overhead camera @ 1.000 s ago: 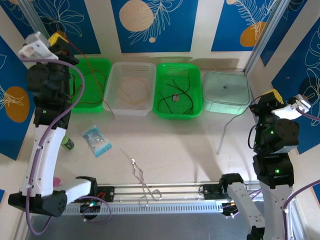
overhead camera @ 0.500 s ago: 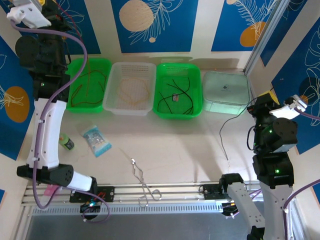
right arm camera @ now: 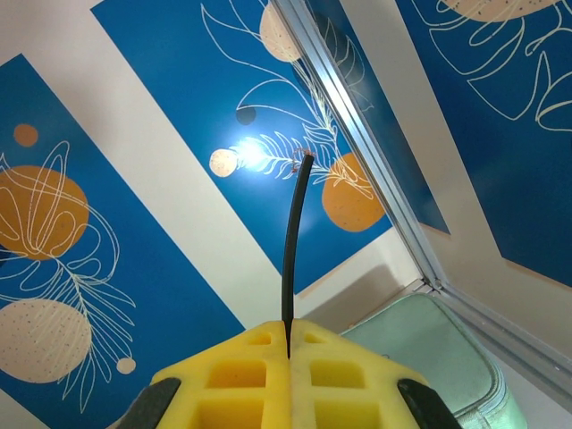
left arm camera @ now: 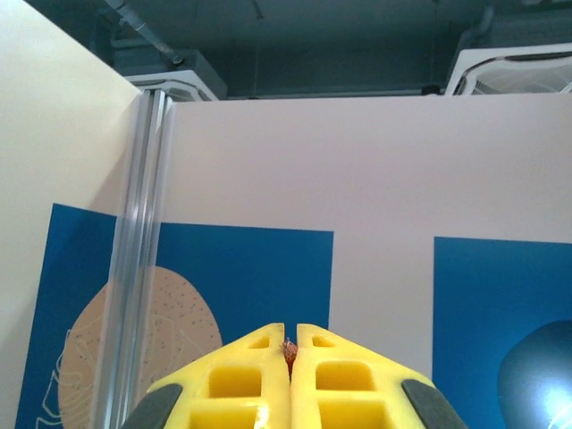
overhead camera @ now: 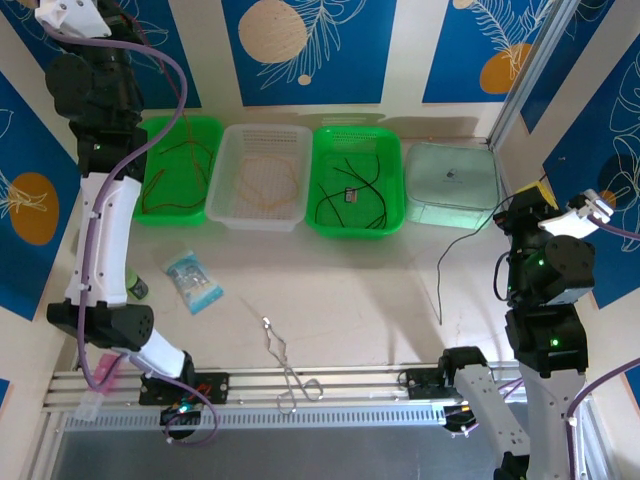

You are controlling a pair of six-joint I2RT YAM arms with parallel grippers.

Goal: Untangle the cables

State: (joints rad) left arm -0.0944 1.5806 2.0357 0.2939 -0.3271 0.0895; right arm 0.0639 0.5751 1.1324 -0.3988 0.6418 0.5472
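The red cable (overhead camera: 186,122) hangs into the green basket of matching red cables (overhead camera: 178,175), so I should keep lowering the cable's end with my left gripper and release it inside.
My left gripper (overhead camera: 122,20) is raised high at the back left, above the left green basket (overhead camera: 150,214). In the left wrist view its yellow fingers (left arm camera: 259,375) are shut on the tip of a red cable (left arm camera: 289,350). More red and brown cables (overhead camera: 178,160) lie in that basket. My right gripper (overhead camera: 545,192) is up at the right, shut on a black cable (right arm camera: 293,241) that sticks out past its fingertips. The rest of that cable (overhead camera: 440,275) hangs down over the table. Yellow-orange cables (overhead camera: 262,178) lie in the white basket, black ones (overhead camera: 350,190) in the middle green basket.
A pale green lidded box (overhead camera: 452,178) stands at the back right. Silver forceps (overhead camera: 285,365) lie near the front rail. A small printed packet (overhead camera: 192,282) and a little green bottle (overhead camera: 135,288) lie beside the left arm.
The left arm has risen and moved a bit right with the red cable. The black cable's hanging end has only swung a little; the right arm barely moved.
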